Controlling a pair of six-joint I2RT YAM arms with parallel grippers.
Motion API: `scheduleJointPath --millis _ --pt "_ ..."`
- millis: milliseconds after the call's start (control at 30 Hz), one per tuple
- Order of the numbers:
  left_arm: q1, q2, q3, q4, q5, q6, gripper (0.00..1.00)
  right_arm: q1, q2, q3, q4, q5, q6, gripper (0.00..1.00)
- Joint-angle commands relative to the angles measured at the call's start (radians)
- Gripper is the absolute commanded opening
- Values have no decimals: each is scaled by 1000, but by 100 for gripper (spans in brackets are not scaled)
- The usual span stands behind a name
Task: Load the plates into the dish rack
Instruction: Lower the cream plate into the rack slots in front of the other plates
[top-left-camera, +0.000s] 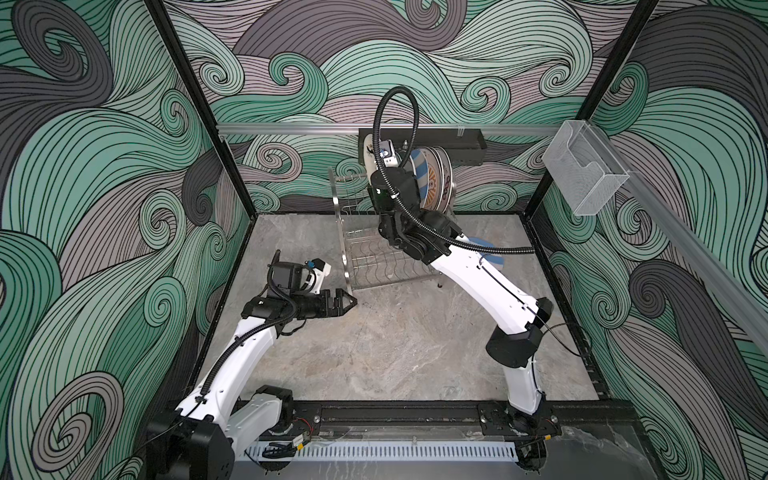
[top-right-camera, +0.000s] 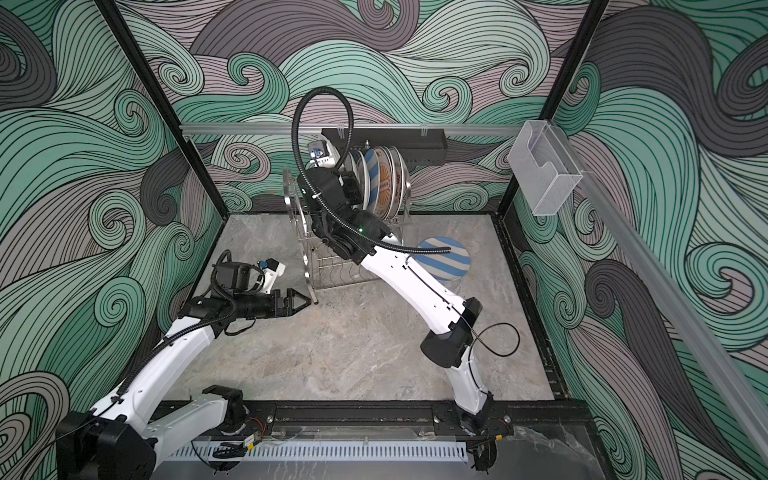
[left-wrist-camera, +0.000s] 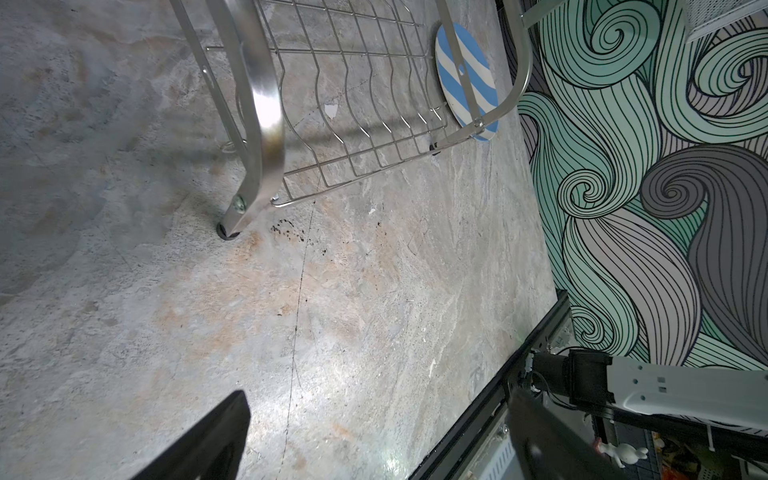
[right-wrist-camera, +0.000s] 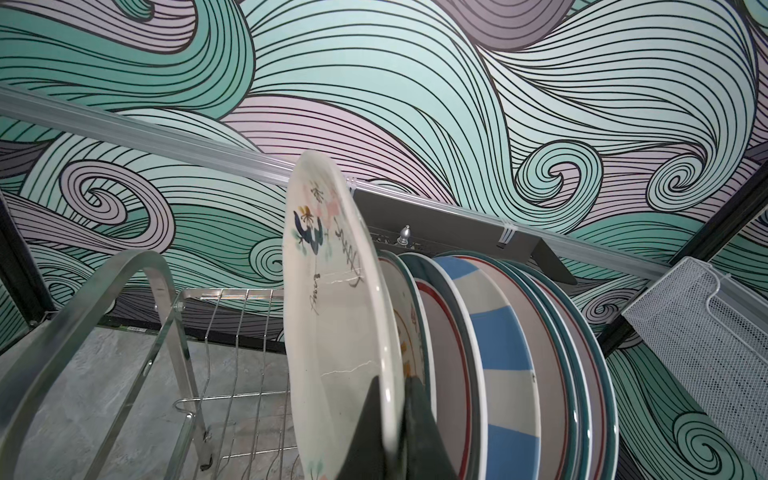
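Observation:
The cream plate is crowding the nearest standing plate (right-wrist-camera: 404, 308), so the robot's right gripper should gently move the cream plate back toward the rack's empty wires (right-wrist-camera: 248, 404) before lowering it into a slot.
My right gripper (right-wrist-camera: 392, 382) is shut on the rim of a cream plate (right-wrist-camera: 332, 299) painted with flowers and black script. It holds the plate on edge over the upper tier of the dish rack (right-wrist-camera: 137, 266), beside several plates (right-wrist-camera: 498, 332) standing in its slots. In both top views the right wrist covers most of the held plate (top-left-camera: 368, 151), and the rack (top-right-camera: 309, 257) stands at the back middle. A blue-white striped plate (top-right-camera: 442, 259) lies flat on the table to the right of the rack. My left gripper (top-left-camera: 351, 302) hovers open and empty near the rack's front left foot (left-wrist-camera: 228, 230).
A long black perforated tray (top-left-camera: 465, 143) hangs on the back wall rail just behind the rack. A white wire-mesh basket (top-left-camera: 582, 174) sticks out from the right wall rail. The rack's lower tier (left-wrist-camera: 353, 124) holds nothing. Grey stone tabletop (top-left-camera: 395, 353) spreads in front.

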Motion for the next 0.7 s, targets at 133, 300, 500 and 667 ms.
scheduleJointPath --millis 133,300,500,667 --pt "-1 8 11 -3 17 17 99 -12 8 9 94 74 51 0" --pt "-2 10 11 -5 17 20 99 -24 12 -2 74 100 86 0" --pt "-2 8 15 -8 16 23 99 -23 10 13 123 101 34 0" --pt "-2 5 12 -7 17 23 99 -20 17 41 241 138 -90 0"
